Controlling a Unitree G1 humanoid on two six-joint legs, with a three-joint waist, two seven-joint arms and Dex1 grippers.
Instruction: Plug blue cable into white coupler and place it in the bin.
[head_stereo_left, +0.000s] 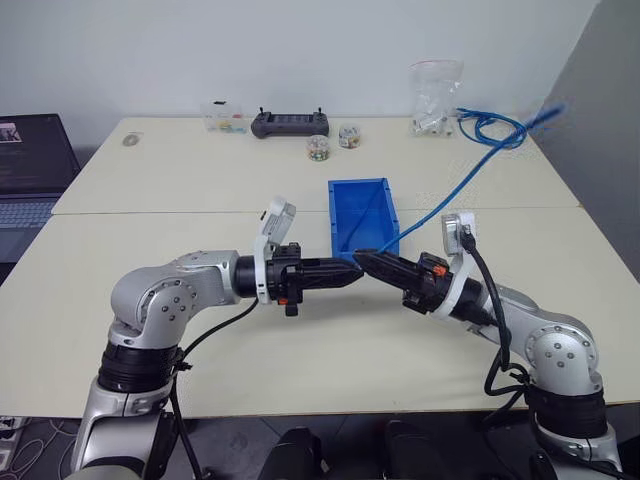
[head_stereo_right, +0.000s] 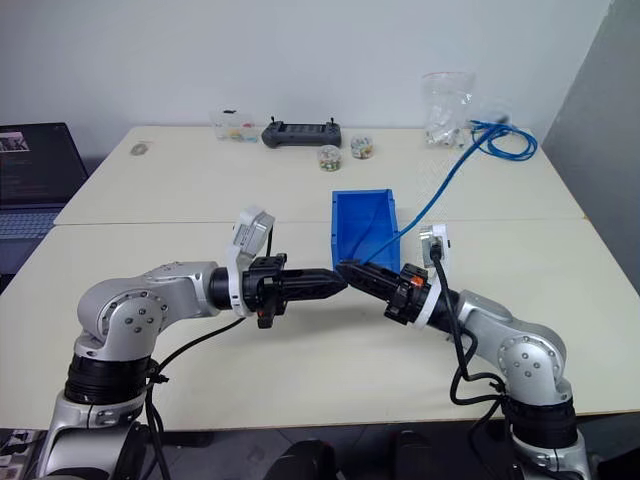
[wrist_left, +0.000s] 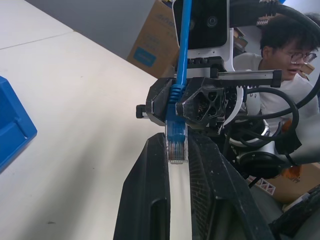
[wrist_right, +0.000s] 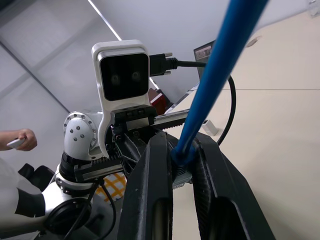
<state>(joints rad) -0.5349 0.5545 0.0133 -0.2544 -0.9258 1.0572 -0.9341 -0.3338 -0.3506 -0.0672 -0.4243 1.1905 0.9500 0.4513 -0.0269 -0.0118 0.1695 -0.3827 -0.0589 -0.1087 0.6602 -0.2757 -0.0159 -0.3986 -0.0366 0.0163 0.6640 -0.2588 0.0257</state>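
My left gripper's fingers are in the way of the clear plug (wrist_left: 177, 151) that my right gripper is holding from behind, so my left gripper should open, move back and take hold of the white coupler (wrist_right: 209, 128).
My two grippers meet tip to tip above the table in front of the blue bin (head_stereo_left: 340, 215). My right gripper (head_stereo_left: 362, 258) is shut on the blue cable (head_stereo_left: 440, 205) just behind its plug. In the left wrist view the right gripper (wrist_left: 176, 97) holds the clear plug (wrist_left: 176, 145) with its end at the tips of my left gripper (wrist_left: 177, 140). My left gripper (head_stereo_left: 352, 273) points right, and its fingers stand shut with a narrow slot between them. I cannot make out the white coupler. From the right gripper the cable rises toward the back right of the table.
A coil of blue cable (head_stereo_left: 490, 125) and a plastic bag (head_stereo_left: 435, 95) lie at the back right. A black controller (head_stereo_left: 290, 123), small jars (head_stereo_left: 318, 148) and a clear box (head_stereo_left: 222, 118) line the far edge. A laptop (head_stereo_left: 30, 170) sits at the left. A person (wrist_left: 285, 45) sits off to my right.
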